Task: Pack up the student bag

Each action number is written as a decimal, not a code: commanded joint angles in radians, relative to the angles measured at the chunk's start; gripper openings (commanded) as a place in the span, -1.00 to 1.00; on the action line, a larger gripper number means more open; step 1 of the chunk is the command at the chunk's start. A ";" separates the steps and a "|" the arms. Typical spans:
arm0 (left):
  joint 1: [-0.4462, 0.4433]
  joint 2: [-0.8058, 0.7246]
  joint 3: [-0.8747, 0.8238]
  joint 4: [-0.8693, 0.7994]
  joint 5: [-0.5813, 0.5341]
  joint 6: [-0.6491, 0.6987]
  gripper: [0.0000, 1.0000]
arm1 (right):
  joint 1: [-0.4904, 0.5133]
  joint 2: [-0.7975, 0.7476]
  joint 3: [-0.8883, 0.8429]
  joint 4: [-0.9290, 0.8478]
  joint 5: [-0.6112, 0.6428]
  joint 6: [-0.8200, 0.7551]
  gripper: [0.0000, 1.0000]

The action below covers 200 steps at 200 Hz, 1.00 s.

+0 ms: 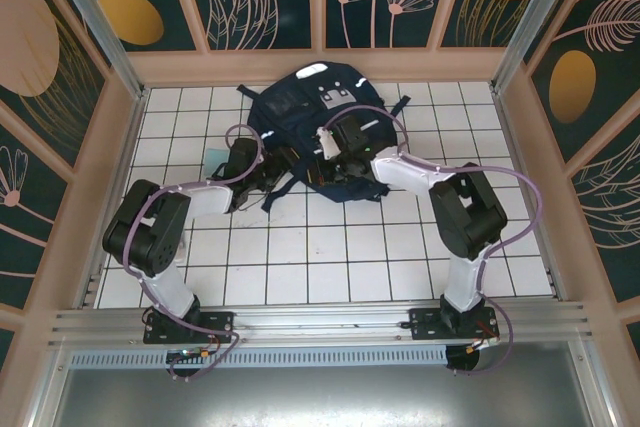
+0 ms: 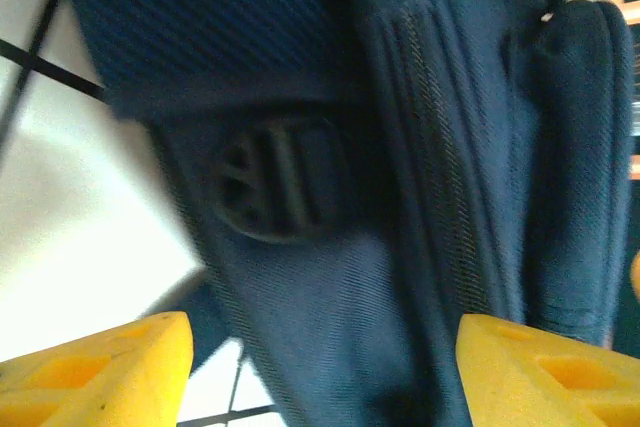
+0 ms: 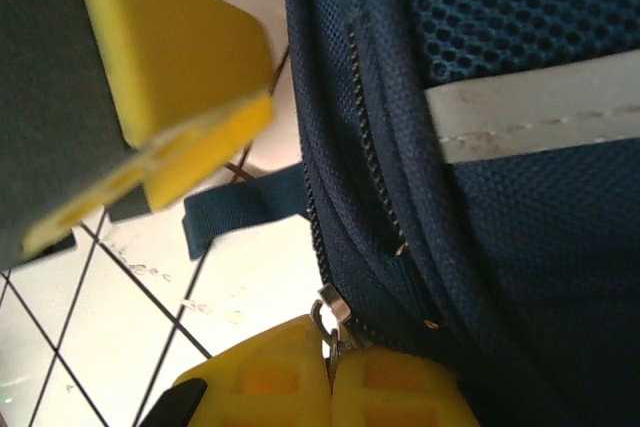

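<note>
My right gripper has the zipper pull (image 3: 335, 307), and the bag's zipper edge (image 2: 440, 142) is loose. Next, my left gripper pinches that edge and keeps it still before I pull.
The student bag (image 1: 312, 112), a dark navy backpack with white-grey patches, lies at the far middle of the tiled table. My left gripper (image 1: 262, 173) is at its near-left edge. In the left wrist view its yellow fingers (image 2: 100, 372) stand wide apart, with navy fabric and a round black strap buckle (image 2: 275, 182) ahead of them and nothing gripped. My right gripper (image 1: 335, 144) rests on the bag's near side. In the right wrist view that gripper (image 3: 330, 387) is shut on the metal zipper pull (image 3: 328, 319) of the bag's zipper.
A pale green flat item (image 1: 215, 157) lies on the tiles left of the bag. A navy strap end (image 3: 240, 209) trails onto the table. A yellow finger of the other gripper (image 3: 170, 77) hangs close above in the right wrist view. Wooden walls (image 1: 320, 65) enclose the table.
</note>
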 commanded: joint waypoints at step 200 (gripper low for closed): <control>-0.034 0.160 0.096 0.263 0.028 -0.128 0.41 | 0.082 -0.053 0.033 -0.338 0.264 0.182 -1.00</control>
